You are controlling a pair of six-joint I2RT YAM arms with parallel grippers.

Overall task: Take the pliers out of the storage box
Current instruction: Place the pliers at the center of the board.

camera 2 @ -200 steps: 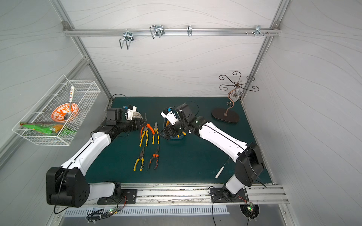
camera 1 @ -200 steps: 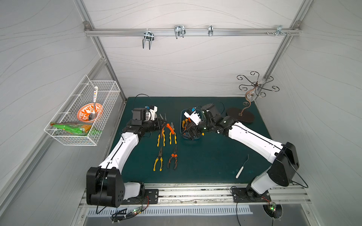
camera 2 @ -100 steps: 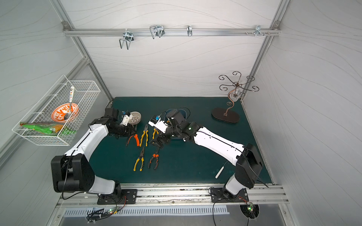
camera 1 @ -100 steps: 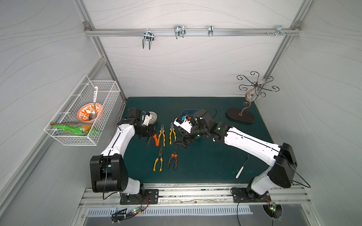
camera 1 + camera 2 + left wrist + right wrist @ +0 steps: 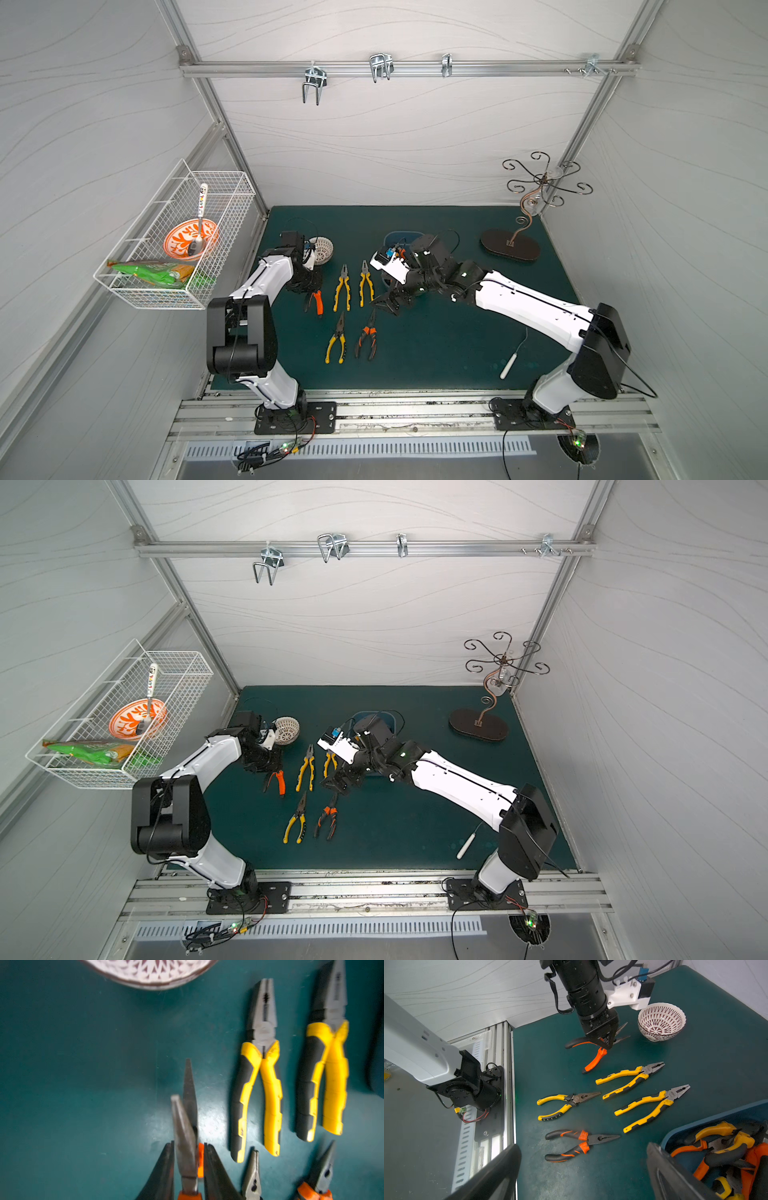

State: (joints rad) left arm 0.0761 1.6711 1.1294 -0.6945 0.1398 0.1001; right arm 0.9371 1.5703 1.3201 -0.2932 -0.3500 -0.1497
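Note:
The jaws of the orange-handled pliers are clear of the bowl and the yellow pliers. My left gripper carries on going down to the mat and lets go there.
My left gripper is shut on orange-handled long-nose pliers, held low at the left end of the laid-out tools, with one handle tip at the mat. Two yellow pliers lie beside it. In front of those lie a yellow long-nose pair and an orange-and-black pair. My right gripper stands open and empty above the mat, between that pair and the storage box. Several pliers lie piled in the box. In both top views my right arm hides most of the box.
A white patterned bowl stands just behind my left gripper. A wire basket hangs on the left wall. A hook stand is at the back right. A white-handled tool lies at the front right.
My left gripper carried the orange-handled pliers left and down to the mat's left side. My right gripper, still open, moved off the box to the mat beside the laid-out pliers.

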